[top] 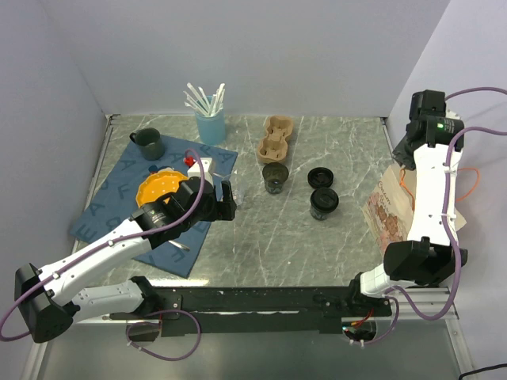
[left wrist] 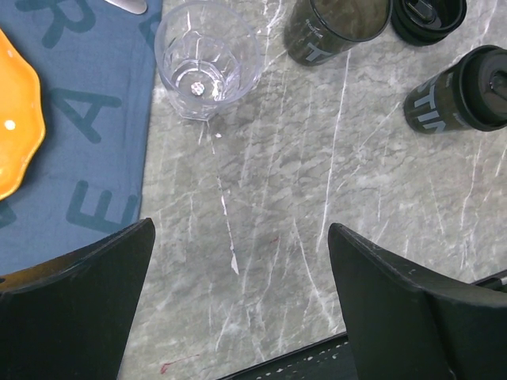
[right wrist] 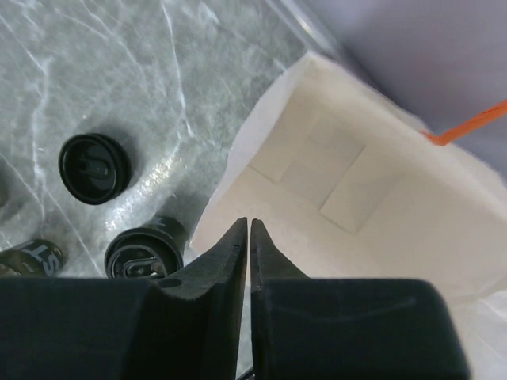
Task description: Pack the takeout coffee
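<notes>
The paper bag is at the edge of the table, a long way from my left gripper. My right gripper should pinch the bag's rim and bring the bag to the table's middle.
The takeout coffee is a small black cup with a black lid, standing right of the table's middle; it also shows in the left wrist view and the right wrist view. My left gripper hovers open over bare marble, well short of the cup, with nothing between its fingers. High on the right, my right gripper is shut at the near rim of the open paper bag. Whether paper is pinched between its jaws I cannot tell.
A lidless black cup and a loose black lid stand near the coffee. A clear glass sits by the blue mat, which holds an orange plate. At the back are a green mug, a straw cup and a cardboard carrier.
</notes>
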Available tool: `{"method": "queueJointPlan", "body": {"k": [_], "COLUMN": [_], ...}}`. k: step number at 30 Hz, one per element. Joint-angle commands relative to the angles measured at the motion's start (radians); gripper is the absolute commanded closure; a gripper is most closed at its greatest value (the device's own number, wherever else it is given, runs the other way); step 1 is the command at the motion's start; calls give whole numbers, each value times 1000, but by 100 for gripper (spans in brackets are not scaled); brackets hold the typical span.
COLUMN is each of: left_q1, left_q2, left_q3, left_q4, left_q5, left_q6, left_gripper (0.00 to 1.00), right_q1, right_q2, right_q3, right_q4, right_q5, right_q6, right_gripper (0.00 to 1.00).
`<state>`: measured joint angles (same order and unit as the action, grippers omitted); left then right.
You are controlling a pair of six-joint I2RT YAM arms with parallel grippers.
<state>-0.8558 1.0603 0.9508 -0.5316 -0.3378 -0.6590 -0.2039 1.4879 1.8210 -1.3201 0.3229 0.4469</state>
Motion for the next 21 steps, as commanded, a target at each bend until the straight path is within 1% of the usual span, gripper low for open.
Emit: {"method": "queueJointPlan", "body": {"k": [1,2,3,4,6,10,16,19,20,21], "left_q1": [3,3,3,3,3,4,6,8,8,8], "left_q2": [-2,-2,-3,-3,-6,-11,-14,-17,-19,-20], "left_q3": [-12,-14,-20,-23,-29,-29,-30,-35,-37,-37], "left_q4": [50,50,56,58,58,47,33,24,18,16], "left_q5": [0,-1,-3,-4,-9,-26,-40,-46,-47,-50], "left_q6": [-25,-27,-27,-27,-25,-14,-2,-1,-2,-5], "left_gripper": [3,3,3,3,3,3,3,3,3,3], "right_q1": [-6,-9,-6,-8,-8,-9,-8,-11,-11,-11], "right_q2": [12,26,29,31,31,57,101,147,158,158], "right_q3": [147,162,173,175,161,135,67,66,63,58], "right_q4": [-54,-76,-80,-80,-62,-56,1,-40,-45,-45], "right_q5": [71,91,94,97,119,146,139,143,146,151], "right_q6": [21,36,65,81,119,170,229,282,289,302], "right_gripper": [68,63,55,52,48,45,44,46,48,58]}}
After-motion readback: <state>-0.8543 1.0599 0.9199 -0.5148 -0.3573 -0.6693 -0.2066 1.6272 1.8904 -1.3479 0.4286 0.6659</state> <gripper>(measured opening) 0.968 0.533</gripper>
